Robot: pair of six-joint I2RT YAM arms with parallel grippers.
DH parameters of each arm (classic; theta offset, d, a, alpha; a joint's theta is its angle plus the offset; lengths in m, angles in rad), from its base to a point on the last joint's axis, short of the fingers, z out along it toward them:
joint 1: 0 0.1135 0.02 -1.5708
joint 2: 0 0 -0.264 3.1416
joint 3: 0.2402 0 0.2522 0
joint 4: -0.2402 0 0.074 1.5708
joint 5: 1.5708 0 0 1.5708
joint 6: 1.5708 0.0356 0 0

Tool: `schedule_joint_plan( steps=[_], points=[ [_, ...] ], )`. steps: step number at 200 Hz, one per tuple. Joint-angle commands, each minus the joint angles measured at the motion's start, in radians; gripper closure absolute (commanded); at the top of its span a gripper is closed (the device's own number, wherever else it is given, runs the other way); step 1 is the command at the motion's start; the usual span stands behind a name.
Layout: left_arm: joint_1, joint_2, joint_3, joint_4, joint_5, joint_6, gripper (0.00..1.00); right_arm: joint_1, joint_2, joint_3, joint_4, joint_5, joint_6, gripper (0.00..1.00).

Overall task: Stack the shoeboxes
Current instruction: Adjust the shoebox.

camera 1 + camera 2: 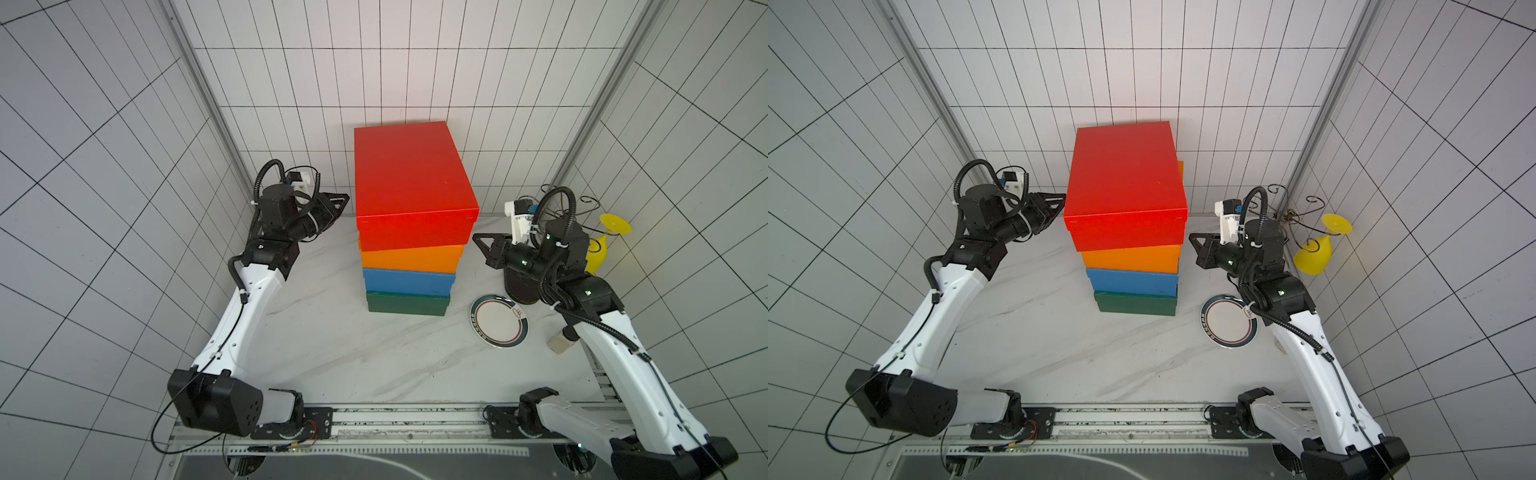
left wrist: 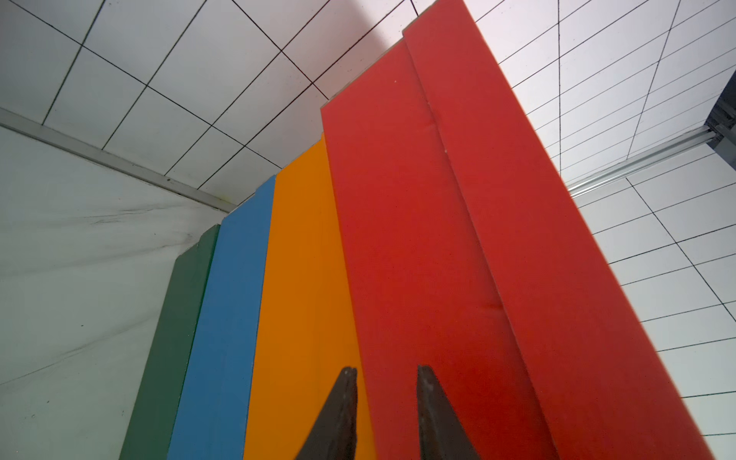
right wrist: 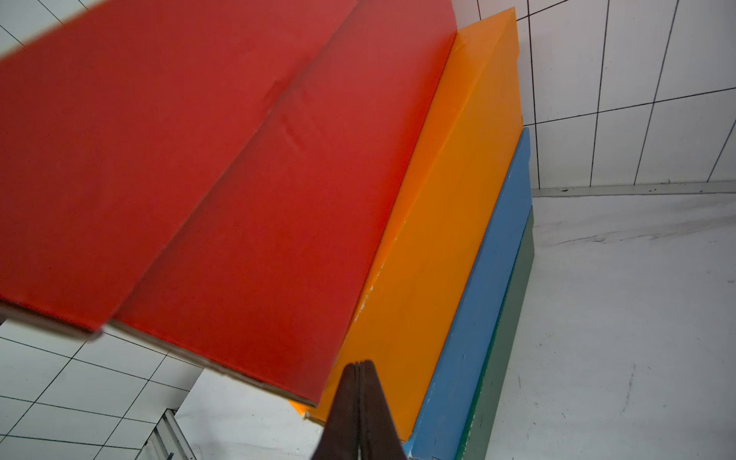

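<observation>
The red box sits crooked on the orange box, so next my left gripper pushes the red box's side square while my right gripper steadies the opposite side.
The shoeboxes stand in one stack at the back middle of the table: dark green at the bottom, then blue, then orange, with red on top. The red box sits slightly askew and overhangs the orange one. My left gripper points at the left side of the red box, close to it. Its jaws are slightly open with nothing between them. My right gripper is to the right of the stack, level with the orange box and apart from it. Its fingers are pressed together and hold nothing.
A round white plate lies on the table right of the stack, beside the right arm. Behind that arm are a wire stand, a yellow plastic goblet and a dark round object. A small beige item lies near the right edge.
</observation>
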Motion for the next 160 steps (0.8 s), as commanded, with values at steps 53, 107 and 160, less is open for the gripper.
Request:
schedule_joint_plan(
  steps=[53,107,160],
  points=[
    [-0.051,0.14,0.167,0.039,0.014,-0.002,0.73,0.099,-0.005,0.131,0.012,0.015,0.027,0.94],
    [-0.047,0.144,0.158,0.035,0.005,-0.008,0.73,0.1,-0.01,0.139,-0.013,0.141,-0.016,0.93],
    [0.013,0.028,0.027,0.042,0.008,-0.028,0.73,0.068,0.075,0.204,-0.014,0.123,-0.037,0.94]
  ],
)
